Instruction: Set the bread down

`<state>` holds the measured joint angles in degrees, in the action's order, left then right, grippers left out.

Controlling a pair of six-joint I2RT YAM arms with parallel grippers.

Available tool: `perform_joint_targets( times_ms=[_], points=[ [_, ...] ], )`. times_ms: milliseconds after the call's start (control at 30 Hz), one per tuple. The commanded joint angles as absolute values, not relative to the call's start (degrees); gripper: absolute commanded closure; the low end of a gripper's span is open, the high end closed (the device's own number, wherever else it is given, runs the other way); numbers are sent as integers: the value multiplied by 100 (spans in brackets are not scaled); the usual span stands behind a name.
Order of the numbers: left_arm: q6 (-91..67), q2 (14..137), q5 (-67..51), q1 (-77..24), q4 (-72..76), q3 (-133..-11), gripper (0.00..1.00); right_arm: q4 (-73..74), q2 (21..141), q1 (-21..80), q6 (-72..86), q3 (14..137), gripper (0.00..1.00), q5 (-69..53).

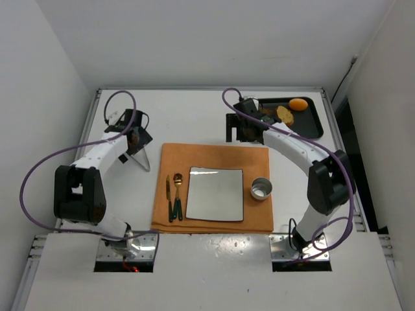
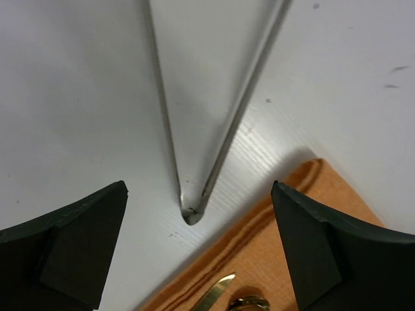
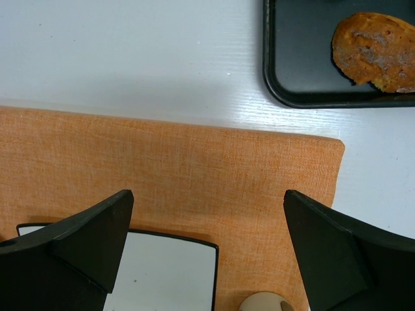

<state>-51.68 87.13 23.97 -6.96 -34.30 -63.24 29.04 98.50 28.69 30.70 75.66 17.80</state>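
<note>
My left gripper goes on moving down until its open fingers, now on either side of the metal tongs' joined end [image 2: 192, 212], are on either side of both tong arms [image 2: 206, 123], before it closes.
The bread [image 1: 268, 119], a small dark brown croissant, lies in the black tray [image 1: 311, 126] at the back right, partly hidden behind my right arm. It is out of both wrist views. My right gripper [image 1: 238, 133] hangs open and empty over the back edge of the orange mat [image 1: 214, 155], left of the tray. In the right wrist view the right gripper [image 3: 208, 194] has the mat, part of the plate and the cup between its fingers. My left gripper [image 1: 137, 141] stands open and empty at the left, above the joined end of metal tongs [image 2: 191, 210].
In the tray are a tan toasted slice [image 3: 376, 52] and an orange fruit [image 1: 297, 103]. On the mat sit a square plate [image 1: 214, 193], a small metal cup [image 1: 261, 188], and a knife [image 1: 168, 194] and spoon [image 1: 177, 194]. White walls stand on both sides.
</note>
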Motion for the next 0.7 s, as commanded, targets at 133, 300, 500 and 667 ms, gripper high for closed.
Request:
perform_joint_targets(
  times_ms=[133,300,500,667],
  points=[
    [-5283,9552,2452,-527,-3340,-6564,0,2689,9659,2865,3103,7488,0,1696],
    [-5177,10116,2531,-527,-3340,-6820,0,2689,9659,2865,3050,7540,0,1696],
    [-5335,10476,2654,-413,-3270,-6768,0,2689,9720,2865,3050,7541,0,1591],
    [-5186,10599,2602,-176,-2787,-6715,0,2689,9721,2865,3050,7541,0,1591]
  ],
)
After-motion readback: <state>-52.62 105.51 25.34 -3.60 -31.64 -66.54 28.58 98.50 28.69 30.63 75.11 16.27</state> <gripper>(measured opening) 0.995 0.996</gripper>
